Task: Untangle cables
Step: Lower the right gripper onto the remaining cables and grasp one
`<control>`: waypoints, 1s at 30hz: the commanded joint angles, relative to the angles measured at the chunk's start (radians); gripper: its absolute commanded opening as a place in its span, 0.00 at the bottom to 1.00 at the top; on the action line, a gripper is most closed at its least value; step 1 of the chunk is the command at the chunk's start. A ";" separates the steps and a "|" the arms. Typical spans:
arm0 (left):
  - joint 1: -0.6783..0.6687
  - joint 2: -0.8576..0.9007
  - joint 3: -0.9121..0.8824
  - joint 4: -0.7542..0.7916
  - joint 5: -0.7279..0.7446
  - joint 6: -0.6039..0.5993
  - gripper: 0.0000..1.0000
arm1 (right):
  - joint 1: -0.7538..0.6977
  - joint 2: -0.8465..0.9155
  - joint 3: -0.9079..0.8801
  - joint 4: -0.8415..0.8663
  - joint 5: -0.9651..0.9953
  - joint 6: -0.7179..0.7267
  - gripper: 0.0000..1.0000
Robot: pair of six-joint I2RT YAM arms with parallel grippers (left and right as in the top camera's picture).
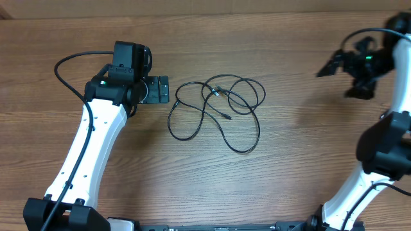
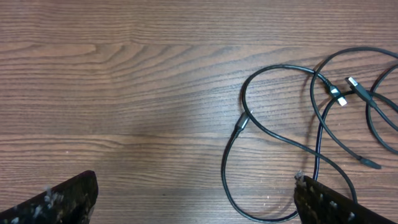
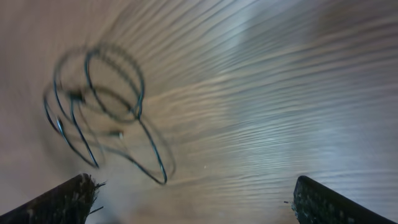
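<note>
The big loop's outer side [image 1: 259, 128] lies clear of the other cables, so the robot's open right gripper should go on moving toward that part [image 1: 258, 135] of the loop until its fingers close there.
The cables [image 1: 218, 109] lie as thin black cords looped over one another on the wooden table [image 1: 289, 186], mid-table. In the left wrist view the cables [image 2: 311, 124] fill the right side, small plugs showing among the loops. My left gripper [image 1: 156, 89] is open just left of the tangle, with nothing between its fingers [image 2: 62, 199]. My right gripper [image 1: 341, 72] is open at the far right, raised and well away from the cords. In the blurred right wrist view the cables [image 3: 99, 106] sit upper left, beyond my right gripper [image 3: 193, 202].
Both white arms reach in from the near edge, the left arm [image 1: 96, 147] and the right arm [image 1: 379, 154]. A thick black arm cable [image 1: 67, 70] arcs beside the left wrist.
</note>
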 commanded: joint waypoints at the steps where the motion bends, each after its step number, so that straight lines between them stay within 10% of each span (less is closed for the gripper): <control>1: 0.005 -0.013 0.008 0.004 -0.013 0.021 1.00 | 0.130 -0.005 -0.032 0.001 -0.006 -0.143 1.00; 30: 0.005 -0.013 0.008 0.004 -0.013 0.021 1.00 | 0.525 -0.005 -0.512 0.265 0.072 0.132 0.96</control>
